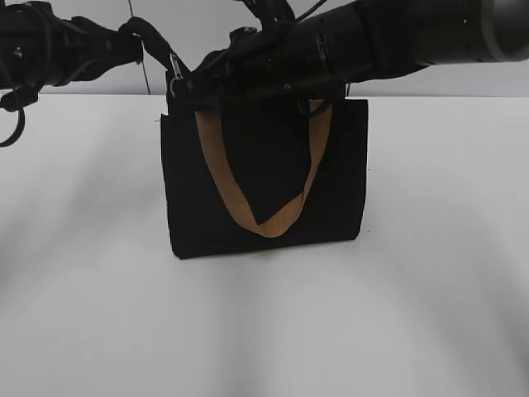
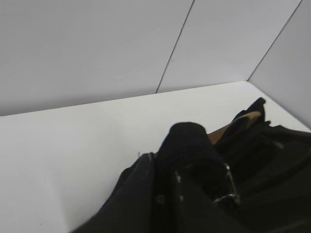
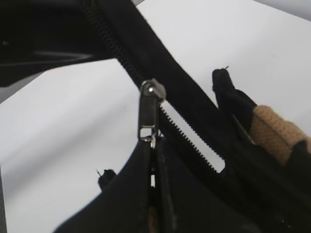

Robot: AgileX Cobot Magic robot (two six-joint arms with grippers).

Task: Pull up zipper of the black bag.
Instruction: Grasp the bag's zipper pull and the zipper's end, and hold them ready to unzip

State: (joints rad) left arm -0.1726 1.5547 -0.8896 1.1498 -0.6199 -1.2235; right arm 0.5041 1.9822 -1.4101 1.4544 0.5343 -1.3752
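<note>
Next, my right gripper heads for the zipper's other end, because the slider (image 3: 152, 90) sits by my left gripper and the teeth toward the other end are parted. It should pull the tab back to that end (image 1: 343, 95).
The black bag (image 1: 264, 182) stands upright on the white table (image 1: 264, 331), a tan strap (image 1: 223, 182) hanging down its front. My left gripper (image 1: 165, 78) is shut on the bag's top left corner; the left wrist view shows it (image 2: 163, 165) pinching bunched black fabric (image 2: 187, 141). My right gripper (image 1: 202, 83) reaches across the bag's top to that same end. In the right wrist view it (image 3: 153, 150) is shut on the lower end of the silvery pull tab of the zipper (image 3: 148, 111). The zip teeth (image 3: 189, 145) past the slider are parted.
The right arm (image 1: 397, 37) lies across the top edge of the bag and hides it. A tan strap (image 3: 274, 131) sits to the right of the zip line. A white panelled wall (image 2: 97, 48) stands behind the table.
</note>
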